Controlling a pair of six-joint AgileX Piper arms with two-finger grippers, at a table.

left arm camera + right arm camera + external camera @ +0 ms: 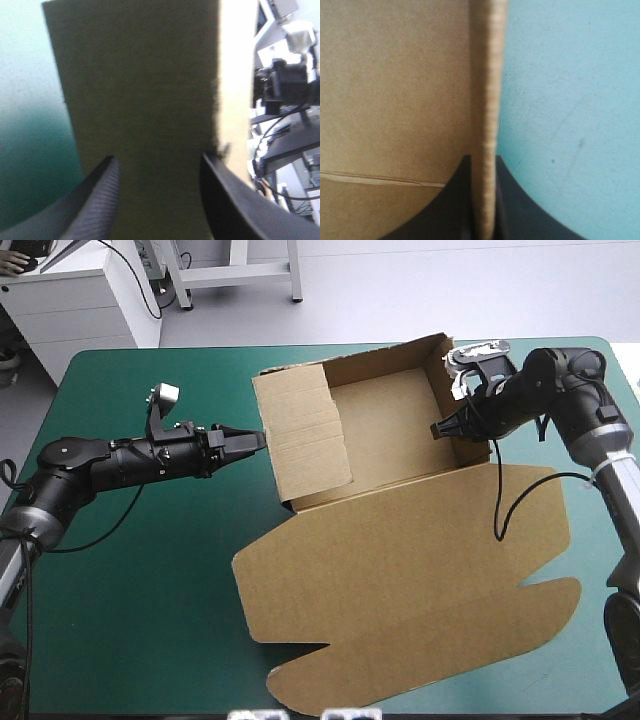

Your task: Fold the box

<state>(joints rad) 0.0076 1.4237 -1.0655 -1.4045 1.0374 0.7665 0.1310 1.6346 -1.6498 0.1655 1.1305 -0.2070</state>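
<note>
The panel [303,430] by the robot's left gripper tilts inward over the tray, so the panel will tuck down inside as a standing side of the tray when the robot folds it.
The brown box [390,430] stands as an open tray at the table's far middle, its walls raised. Its lid [400,580] lies flat toward the front edge. My left gripper [250,440] points at the outside of the tray's left wall and is open. In the left wrist view the fingers of the left gripper [160,170] stand apart, with that wall [145,90] close ahead of them. My right gripper [442,428] is shut on the tray's right wall. In the right wrist view that wall's edge [490,100] runs straight out from the right gripper [484,165].
The teal-green cover [130,570] shows bare to the left of the box, under and in front of the left arm. A narrow strip of cover [600,490] lies between the lid and the table's right edge.
</note>
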